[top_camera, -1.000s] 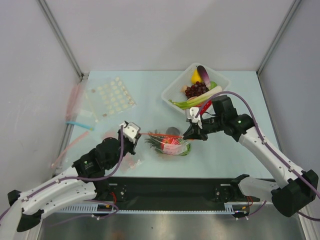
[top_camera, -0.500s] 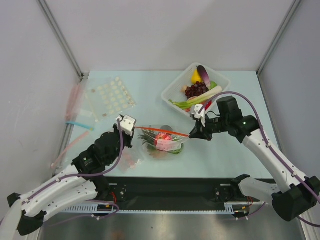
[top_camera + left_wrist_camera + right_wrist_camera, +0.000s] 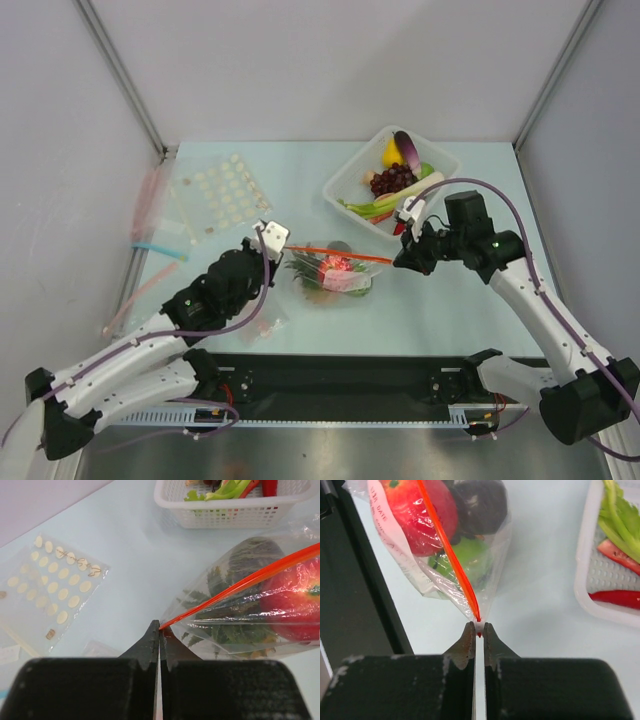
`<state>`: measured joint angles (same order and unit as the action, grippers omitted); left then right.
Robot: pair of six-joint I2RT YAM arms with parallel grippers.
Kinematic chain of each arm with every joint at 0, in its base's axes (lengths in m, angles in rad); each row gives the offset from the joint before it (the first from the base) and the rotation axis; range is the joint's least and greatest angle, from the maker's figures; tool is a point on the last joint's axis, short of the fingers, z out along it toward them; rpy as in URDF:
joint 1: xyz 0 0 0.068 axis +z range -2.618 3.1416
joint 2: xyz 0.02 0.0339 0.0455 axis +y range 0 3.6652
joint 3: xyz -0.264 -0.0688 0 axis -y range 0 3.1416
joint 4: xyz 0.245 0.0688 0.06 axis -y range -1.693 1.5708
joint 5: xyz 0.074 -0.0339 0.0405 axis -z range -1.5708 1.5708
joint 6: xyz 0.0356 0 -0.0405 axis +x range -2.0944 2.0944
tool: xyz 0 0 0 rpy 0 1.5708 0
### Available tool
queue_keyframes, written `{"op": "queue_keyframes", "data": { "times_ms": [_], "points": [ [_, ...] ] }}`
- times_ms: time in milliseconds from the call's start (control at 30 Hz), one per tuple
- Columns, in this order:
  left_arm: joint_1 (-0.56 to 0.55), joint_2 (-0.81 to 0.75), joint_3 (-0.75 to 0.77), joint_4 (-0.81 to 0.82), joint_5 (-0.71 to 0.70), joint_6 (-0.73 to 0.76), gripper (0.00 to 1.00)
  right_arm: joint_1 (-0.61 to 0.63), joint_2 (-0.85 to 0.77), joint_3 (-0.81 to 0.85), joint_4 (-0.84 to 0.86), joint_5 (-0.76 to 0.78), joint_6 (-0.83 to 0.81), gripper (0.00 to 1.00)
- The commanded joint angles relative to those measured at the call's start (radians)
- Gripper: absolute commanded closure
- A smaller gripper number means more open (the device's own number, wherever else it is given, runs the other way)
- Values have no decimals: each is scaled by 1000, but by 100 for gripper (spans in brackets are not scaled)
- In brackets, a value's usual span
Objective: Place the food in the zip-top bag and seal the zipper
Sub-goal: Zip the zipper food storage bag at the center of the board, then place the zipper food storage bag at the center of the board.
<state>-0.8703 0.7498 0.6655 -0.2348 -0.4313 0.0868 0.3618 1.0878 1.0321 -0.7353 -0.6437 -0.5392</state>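
Observation:
The orange-red zipper (image 3: 340, 254) is straight and the food is inside the bag, so my left gripper should go on toward the white basket's near edge (image 3: 350, 213) before it lets go of the zipper there.
The clear zip-top bag (image 3: 352, 285) hangs just above the table centre between both grippers. Its orange-red zipper (image 3: 340, 253) is stretched in a straight line. My left gripper (image 3: 284, 246) is shut on the zipper's left end (image 3: 167, 624). My right gripper (image 3: 397, 262) is shut on the right end (image 3: 478, 617). Inside the bag lies the food: a round red fruit (image 3: 292, 600), a round green fruit (image 3: 465, 560), a spiky green crown (image 3: 220, 627) and a dark piece (image 3: 481, 505).
A white basket (image 3: 338, 186) of toy vegetables stands at the back right, close behind my right arm. A sheet of white dots (image 3: 225, 190) and several flat packets (image 3: 150, 215) lie at the left. A small packet (image 3: 268, 320) lies under my left arm.
Both grippers moved away from the near edge and a little right, carrying the bag. The zipper stayed a straight taut line.

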Motion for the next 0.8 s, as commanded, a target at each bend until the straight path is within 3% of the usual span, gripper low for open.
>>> {"op": "queue_keyframes", "data": {
  "times_ms": [0, 267, 467, 500, 567, 600, 633, 667, 733, 767],
  "points": [
    [22, 57, 74, 95, -5, 39, 99, -21, -13, 14, 30, 84, 70, 100],
    [117, 302, 180, 213, 123, 39, 100, -72, 84, 86, 73, 128, 128, 100],
    [194, 482, 333, 246, 221, 22, 100, -109, 190, 131, 204, 185, 228, 100],
    [197, 537, 383, 242, 218, 8, 96, -110, 207, 158, 221, 211, 261, 93],
    [202, 588, 446, 189, 172, -18, 76, -110, 256, 198, 238, 271, 327, 67],
    [202, 609, 492, 177, 161, -44, 49, -110, 264, 213, 252, 351, 359, 44],
    [202, 608, 503, 178, 154, -56, 38, -110, 265, 236, 266, 401, 431, 34],
    [202, 600, 506, 190, 140, -65, 31, -110, 261, 243, 283, 444, 456, 30],
    [203, 556, 503, 224, 115, -88, 2, -112, 222, 240, 319, 522, 496, 12],
    [203, 542, 505, 226, 94, -114, 0, -110, 206, 237, 358, 559, 525, 7]
  ]
}}
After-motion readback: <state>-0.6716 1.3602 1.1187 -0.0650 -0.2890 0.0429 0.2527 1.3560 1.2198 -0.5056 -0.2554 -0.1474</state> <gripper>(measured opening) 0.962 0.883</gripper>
